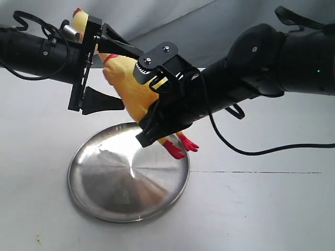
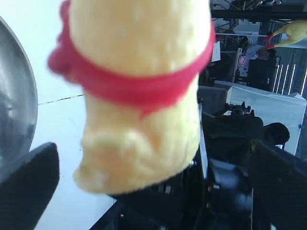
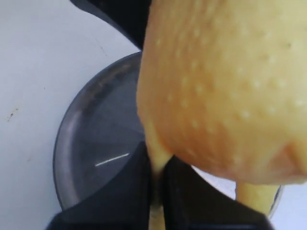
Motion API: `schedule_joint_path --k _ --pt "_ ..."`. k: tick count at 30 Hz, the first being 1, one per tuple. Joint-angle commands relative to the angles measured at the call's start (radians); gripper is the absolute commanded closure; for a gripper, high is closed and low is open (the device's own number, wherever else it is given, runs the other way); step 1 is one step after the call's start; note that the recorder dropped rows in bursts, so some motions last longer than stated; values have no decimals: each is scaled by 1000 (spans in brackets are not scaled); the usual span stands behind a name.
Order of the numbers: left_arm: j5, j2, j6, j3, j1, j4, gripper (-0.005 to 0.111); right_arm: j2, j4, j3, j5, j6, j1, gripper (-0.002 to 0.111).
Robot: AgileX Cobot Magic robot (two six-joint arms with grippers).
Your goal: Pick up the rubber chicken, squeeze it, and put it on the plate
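The rubber chicken (image 1: 127, 83) is longer than the plate (image 1: 123, 175) is wide, so its head and feet will stick out over the plate's rim when I put it down.
The yellow rubber chicken (image 1: 127, 86) hangs tilted above the plate (image 1: 112, 191), head up at the left, red feet (image 1: 180, 147) low at the right. My right gripper (image 1: 153, 128) is shut on a thin yellow part at the chicken's lower end (image 3: 157, 165), its two fingers (image 3: 124, 191) pressed close on it. My left gripper (image 1: 111, 75) stands open, one finger (image 2: 26, 184) on each side of the neck near the red collar (image 2: 139, 88), not touching it. In the left wrist view the chicken (image 2: 139, 139) is blurred and close.
The shiny steel plate (image 3: 91, 139) lies on a white table (image 1: 261, 209), right under the chicken. Both black arms reach in above it, and a black cable (image 1: 251, 151) hangs in a loose curve from the right arm. Grey cloth hangs at the back (image 1: 209, 21).
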Motion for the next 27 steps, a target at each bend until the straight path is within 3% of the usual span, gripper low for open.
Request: schedule_joint_path --k 1,5,11,14,16,20,23,27 --pt "8 -10 -3 -7 -2 -4 2 -6 -27 -3 -18 68 -104 108" --pt "8 -28 42 -7 8 0 7 -6 -35 -3 -14 68 -172 108" --pt "8 -108 47 -7 119 46 76 -6 -31 -3 7 68 -177 108" --pt "8 -145 86 -7 169 42 97 -6 3 -3 46 68 -177 108" --pt "8 -168 116 -7 199 53 100 -6 10 -3 67 68 -158 108" --pt "8 -218 142 -7 241 142 92 -6 -24 -3 62 85 -43 108" --pt "8 -255 142 -7 255 271 85 -6 -151 -3 37 223 43 108" --pt "-10 -314 113 -5 255 451 85 -6 -336 -3 39 443 95 108"
